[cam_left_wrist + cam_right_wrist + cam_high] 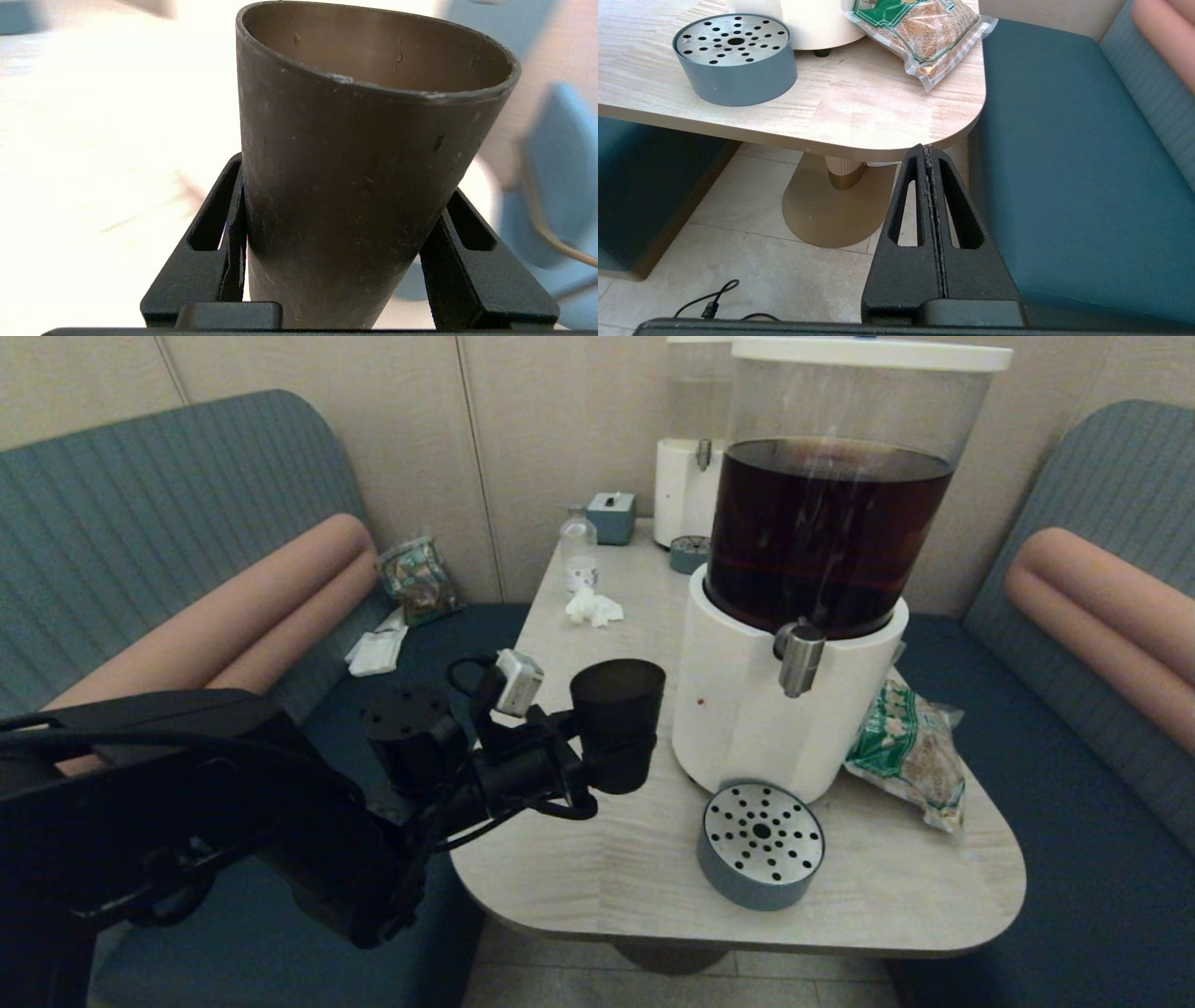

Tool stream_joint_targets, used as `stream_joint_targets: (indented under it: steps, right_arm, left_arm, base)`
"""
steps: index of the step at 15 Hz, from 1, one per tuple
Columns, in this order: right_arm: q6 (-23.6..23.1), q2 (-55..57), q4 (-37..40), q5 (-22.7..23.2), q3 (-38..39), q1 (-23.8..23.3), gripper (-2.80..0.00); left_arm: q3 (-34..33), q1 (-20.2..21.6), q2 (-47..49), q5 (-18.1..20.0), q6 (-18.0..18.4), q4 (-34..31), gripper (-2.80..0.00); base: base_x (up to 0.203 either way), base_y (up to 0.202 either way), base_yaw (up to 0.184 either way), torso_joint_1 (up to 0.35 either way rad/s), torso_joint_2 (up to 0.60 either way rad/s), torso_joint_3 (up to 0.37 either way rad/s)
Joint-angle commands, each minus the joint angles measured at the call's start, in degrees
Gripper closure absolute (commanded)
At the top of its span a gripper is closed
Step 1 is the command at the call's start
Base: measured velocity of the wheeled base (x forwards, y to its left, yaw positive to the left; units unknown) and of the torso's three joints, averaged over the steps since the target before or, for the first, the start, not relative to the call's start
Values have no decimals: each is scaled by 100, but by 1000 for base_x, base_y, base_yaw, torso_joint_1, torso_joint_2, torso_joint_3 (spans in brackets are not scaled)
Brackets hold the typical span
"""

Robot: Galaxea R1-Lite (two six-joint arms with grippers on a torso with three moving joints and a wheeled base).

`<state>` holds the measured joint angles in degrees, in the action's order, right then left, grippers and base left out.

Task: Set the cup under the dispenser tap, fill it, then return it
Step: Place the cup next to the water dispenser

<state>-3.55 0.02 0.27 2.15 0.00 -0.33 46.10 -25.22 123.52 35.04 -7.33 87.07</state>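
Observation:
I go on moving my left gripper to the tabletop before the crumpled tissue (555, 677) and let go once the cup stands, because the dark smoky cup (617, 722) is upright and that spot is clear.
The dark smoky cup (617, 702) hangs upright above the table's left part, held low on its body by my left gripper (611, 761), which is shut on it. In the left wrist view the cup (364, 177) fills the frame between the two black fingers (219, 233), its inside showing no drink. The brushed-steel tap (800, 658) juts from the white base (738, 709) of the big dispenser with the dark brown drink, to the right of the cup and apart from it. My right gripper (928, 151) is parked in front of the table's near right corner, fingers pressed together on nothing.
A round grey drip tray (761, 845) with a perforated steel top lies in front of the dispenser base. A green snack bag (906, 751) lies to the dispenser's right. At the back stand a small clear bottle (579, 553), crumpled tissue (594, 608), a tissue box (611, 517) and a second dispenser (686, 490).

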Motion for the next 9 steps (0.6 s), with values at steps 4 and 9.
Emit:
stream_joint_targets:
  steps: [4, 9]
  right_arm:
    - [-6, 6, 0, 5, 0, -2, 0]
    - [-6, 6, 0, 5, 0, -2, 0]
  left_arm:
    - [626, 746, 424, 39, -22, 60, 0]
    - [1555, 1016, 1276, -11, -96, 60, 0]
  base:
    - [0, 0, 0, 0, 0, 0]
    - [0, 0, 0, 0, 0, 0]
